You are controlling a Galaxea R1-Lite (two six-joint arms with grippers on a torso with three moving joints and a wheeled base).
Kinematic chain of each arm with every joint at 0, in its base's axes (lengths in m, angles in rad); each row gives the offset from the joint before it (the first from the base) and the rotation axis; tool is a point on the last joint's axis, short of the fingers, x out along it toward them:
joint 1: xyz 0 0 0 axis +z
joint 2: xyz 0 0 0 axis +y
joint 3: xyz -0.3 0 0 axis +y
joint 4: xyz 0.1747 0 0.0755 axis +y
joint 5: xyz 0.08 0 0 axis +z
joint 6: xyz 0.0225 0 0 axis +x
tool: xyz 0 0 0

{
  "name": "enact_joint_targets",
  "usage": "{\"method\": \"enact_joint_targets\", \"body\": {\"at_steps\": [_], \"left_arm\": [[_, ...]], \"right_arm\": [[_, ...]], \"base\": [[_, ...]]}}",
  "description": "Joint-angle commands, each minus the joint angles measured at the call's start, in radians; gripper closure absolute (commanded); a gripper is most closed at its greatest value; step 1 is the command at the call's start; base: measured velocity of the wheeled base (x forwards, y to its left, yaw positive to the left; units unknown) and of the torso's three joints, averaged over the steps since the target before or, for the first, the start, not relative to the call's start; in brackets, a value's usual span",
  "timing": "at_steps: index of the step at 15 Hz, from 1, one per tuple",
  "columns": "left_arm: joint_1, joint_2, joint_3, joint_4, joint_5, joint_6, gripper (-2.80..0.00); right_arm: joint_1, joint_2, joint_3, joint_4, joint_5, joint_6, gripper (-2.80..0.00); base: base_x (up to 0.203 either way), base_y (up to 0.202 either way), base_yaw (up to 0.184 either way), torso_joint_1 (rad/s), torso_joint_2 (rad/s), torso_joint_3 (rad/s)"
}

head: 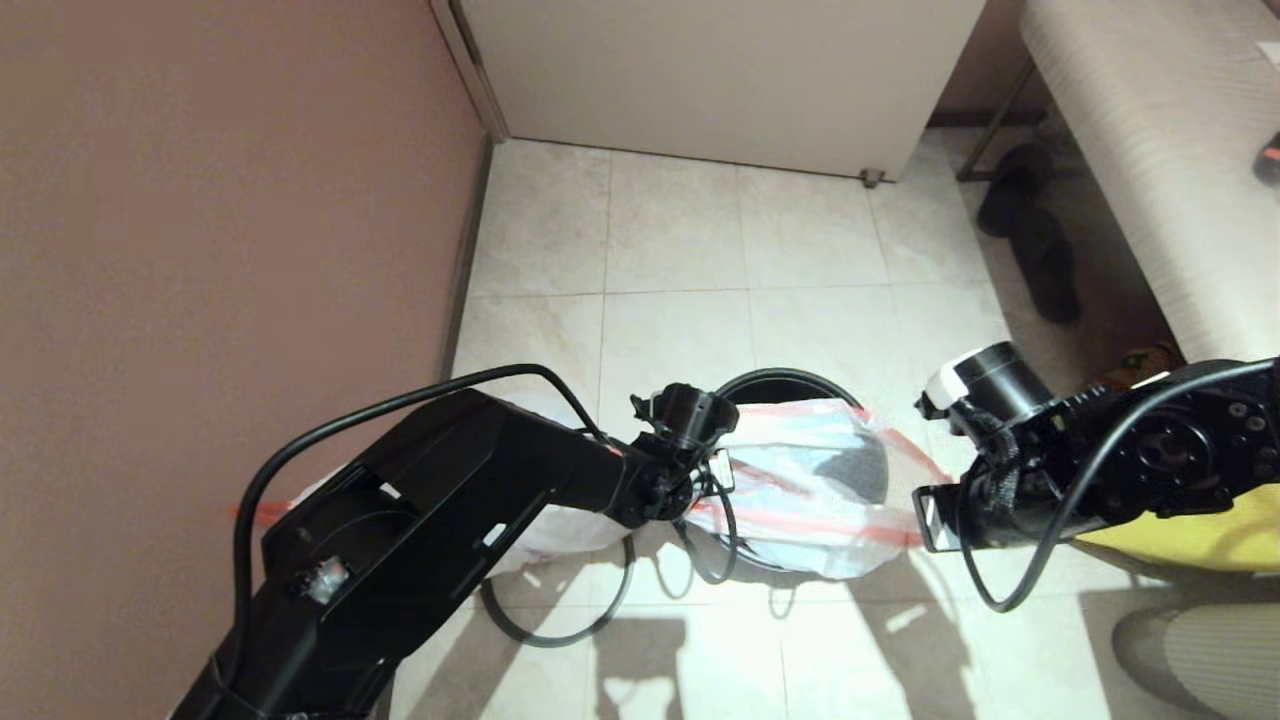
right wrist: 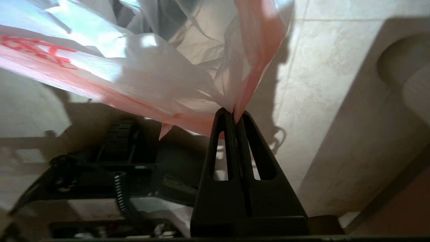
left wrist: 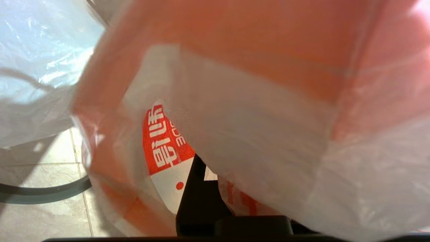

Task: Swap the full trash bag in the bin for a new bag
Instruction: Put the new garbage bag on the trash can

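Observation:
Next, I open my right gripper to let go of the bag's hem, then shut it and move the closed fingers into the bag's opening, because my right gripper is pinching the new bag's corner [right wrist: 235,104] and pulling the bag's opening narrow.
The new bag [head: 810,480] hangs stretched over the black bin [head: 790,380], its red-orange hem and print showing. My left gripper [head: 712,470] holds its left edge and my right gripper [head: 922,520] its right corner. In the left wrist view the new bag [left wrist: 268,134] fills the frame. One black finger [left wrist: 198,198] shows inside its mouth and film hides the other. In the right wrist view my right gripper [right wrist: 234,114] is shut on the pink hem of the new bag [right wrist: 168,84]. The full trash bag [head: 560,530] lies on the floor behind my left arm.
The grey hoop ring [head: 560,632] lies on the tiles beside the full bag. A brown wall [head: 200,250] runs along the left and a white door [head: 720,70] stands at the back. Black slippers [head: 1030,230], a bench [head: 1180,180] and a yellow fabric bag [head: 1180,530] are at right.

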Motion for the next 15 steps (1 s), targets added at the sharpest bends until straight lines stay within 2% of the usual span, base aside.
{"method": "enact_joint_targets", "body": {"at_steps": [1, 2, 6, 7, 11, 15], "left_arm": [[0.002, -0.002, 0.018, -0.001, 0.003, -0.003, 0.0], [0.005, -0.002, 0.023, -0.002, 0.003, -0.004, 0.0], [0.015, -0.007, 0.029, -0.003, 0.003, -0.022, 0.0], [0.018, -0.009, 0.029, -0.001, 0.003, -0.023, 0.0], [0.016, -0.001, 0.024, -0.002, 0.003, -0.023, 0.0], [0.017, 0.012, 0.003, -0.011, 0.002, -0.023, 0.0]], "right_arm": [[-0.022, -0.062, 0.023, -0.001, 0.058, 0.035, 0.0], [-0.024, -0.061, 0.024, -0.029, 0.077, 0.059, 0.0], [-0.024, 0.024, 0.027, -0.193, 0.095, 0.067, 0.0], [-0.024, 0.032, 0.03, -0.198, 0.097, 0.094, -2.8], [-0.011, -0.019, 0.094, -0.256, 0.139, 0.177, -2.8], [-0.004, -0.204, 0.15, -0.13, 0.102, 0.182, -2.8]], "base": [[0.0, 0.0, 0.0, 0.0, 0.0, 0.0], [0.0, 0.0, 0.0, 0.0, 0.0, 0.0], [0.0, 0.0, 0.0, 0.0, 0.0, 0.0], [0.0, 0.0, 0.0, 0.0, 0.0, 0.0], [0.0, 0.0, 0.0, 0.0, 0.0, 0.0], [0.0, 0.0, 0.0, 0.0, 0.0, 0.0]]}}
